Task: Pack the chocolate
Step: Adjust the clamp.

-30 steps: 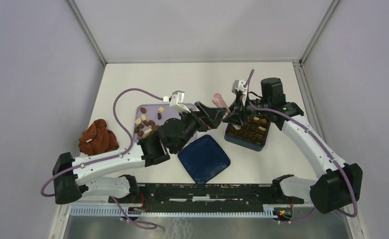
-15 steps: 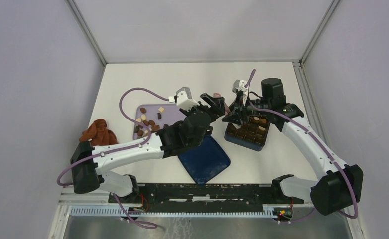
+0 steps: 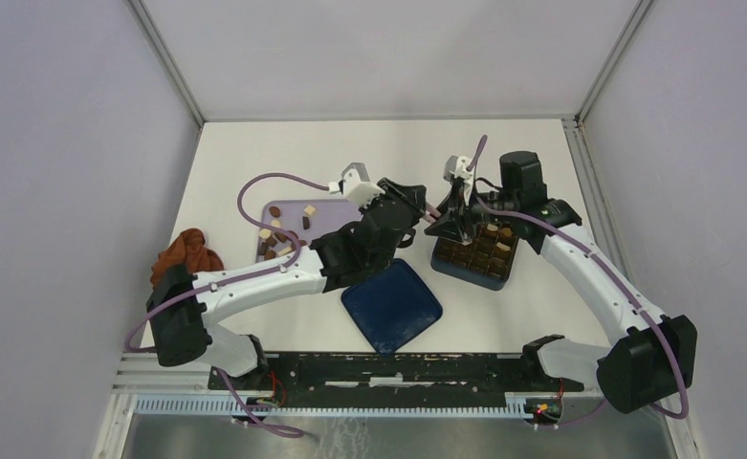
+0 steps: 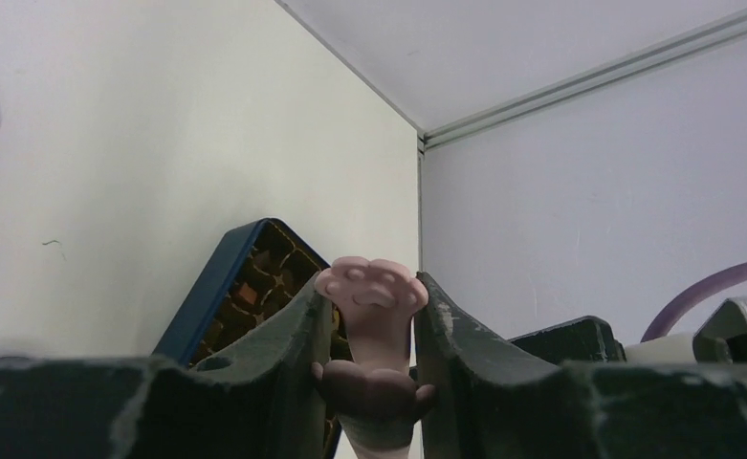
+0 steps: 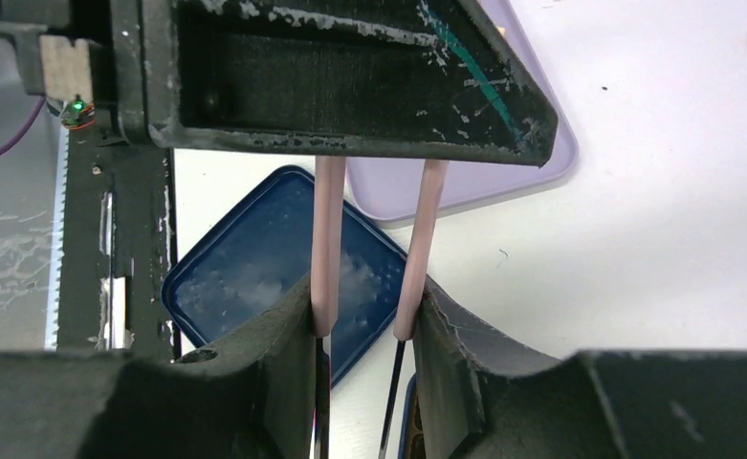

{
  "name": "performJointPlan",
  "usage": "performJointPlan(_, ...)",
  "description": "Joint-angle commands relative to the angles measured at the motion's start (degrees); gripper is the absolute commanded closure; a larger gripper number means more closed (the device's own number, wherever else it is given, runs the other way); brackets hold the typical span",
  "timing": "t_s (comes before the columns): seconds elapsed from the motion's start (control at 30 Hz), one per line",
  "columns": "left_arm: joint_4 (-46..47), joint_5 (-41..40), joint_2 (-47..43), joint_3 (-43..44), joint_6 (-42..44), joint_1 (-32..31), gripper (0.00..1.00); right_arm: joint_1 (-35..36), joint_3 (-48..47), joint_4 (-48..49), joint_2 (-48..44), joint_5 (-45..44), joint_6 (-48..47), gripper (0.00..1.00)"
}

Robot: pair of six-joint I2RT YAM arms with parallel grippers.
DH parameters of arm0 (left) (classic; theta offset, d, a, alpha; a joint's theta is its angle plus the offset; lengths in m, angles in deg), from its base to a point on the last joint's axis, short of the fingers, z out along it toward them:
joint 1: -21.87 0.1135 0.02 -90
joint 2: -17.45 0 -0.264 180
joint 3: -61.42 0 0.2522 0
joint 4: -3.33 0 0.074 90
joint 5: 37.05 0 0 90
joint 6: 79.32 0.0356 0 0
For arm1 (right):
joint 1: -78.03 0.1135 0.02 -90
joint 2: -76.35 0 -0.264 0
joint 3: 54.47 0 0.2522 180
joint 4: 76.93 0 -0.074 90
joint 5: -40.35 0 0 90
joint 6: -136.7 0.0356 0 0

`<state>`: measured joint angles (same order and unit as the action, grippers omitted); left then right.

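Next, my left gripper steadies the tongs, since it covers the tongs' paw-shaped tips point(image 4: 373, 283), while my right gripper opens and closes on their arms point(image 5: 325, 244), and then my left gripper backs off.
Loose chocolate point(image 3: 278, 239) lies on a lilac tray point(image 3: 291, 209) left of centre. More pieces fill a blue box point(image 3: 460, 271), whose rim point(image 4: 211, 287) shows in the left wrist view. Pink tongs point(image 3: 425, 199) hang between the two arms above the box's left end. My right gripper point(image 3: 453, 222) point(image 5: 364, 287) is shut on the tongs' two arms point(image 5: 328, 239), one against each finger. My left gripper point(image 3: 415, 201) point(image 4: 371, 287) is shut on the paw-shaped tips point(image 4: 374, 311), both fingers touching. I see no chocolate between the tips.
The blue lid point(image 3: 393, 306) point(image 5: 254, 277) lies flat in front of the box, under my left forearm. A reddish-brown cloth point(image 3: 186, 253) is bunched at the left edge. The lilac tray point(image 5: 465, 182) also shows in the right wrist view.
My left arm has swung right and forward to the tongs, and its jaws have closed from wide open onto the tips. The right arm and tongs have stayed put.
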<state>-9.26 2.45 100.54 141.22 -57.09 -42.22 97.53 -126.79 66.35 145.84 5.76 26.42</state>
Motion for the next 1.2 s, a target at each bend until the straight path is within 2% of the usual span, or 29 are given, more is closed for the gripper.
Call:
performJointPlan(0.0,2.3,5.4,0.4,0.1,-6.3,2.2,0.73,0.4,0.0,1.6,-0.3,-0.1,-1.4,0.58)
performJointPlan(0.1,3.1,7.0,-0.9,-2.3,-10.7,2.7,0.88,0.4,1.2,3.1,-0.5,-0.2,-1.3,0.58)
performJointPlan(0.2,5.1,7.6,-2.6,-5.3,-14.6,2.8,0.94,0.3,1.9,4.7,-0.3,1.1,-0.5,0.49)
performJointPlan(0.3,5.7,8.0,-3.5,-6.1,-15.3,2.8,0.95,0.3,3.6,8.1,-0.6,2.9,2.4,0.39)
performJointPlan(0.47,6.4,8.5,-3.9,-7.1,-16.5,2.8,0.95,0.3,6.2,13.4,-1.2,4.9,6.3,0.33)
performJointPlan(0.67,8.1,9.3,-5.0,-9.0,-18.9,3.3,0.96,0.3,7.4,14.5,-0.5,5.5,4.4,0.32)
performJointPlan(1.0,7.6,8.8,-4.4,-9.2,-20.8,3.4,0.96,0.4,11.7,24.2,-3.7,2.9,11.6,0.34)
performJointPlan(1.17,7.5,8.8,-4.0,-9.0,-20.9,3.4,0.96,0.6,12.5,26.1,-4.5,2.5,13.3,0.36)
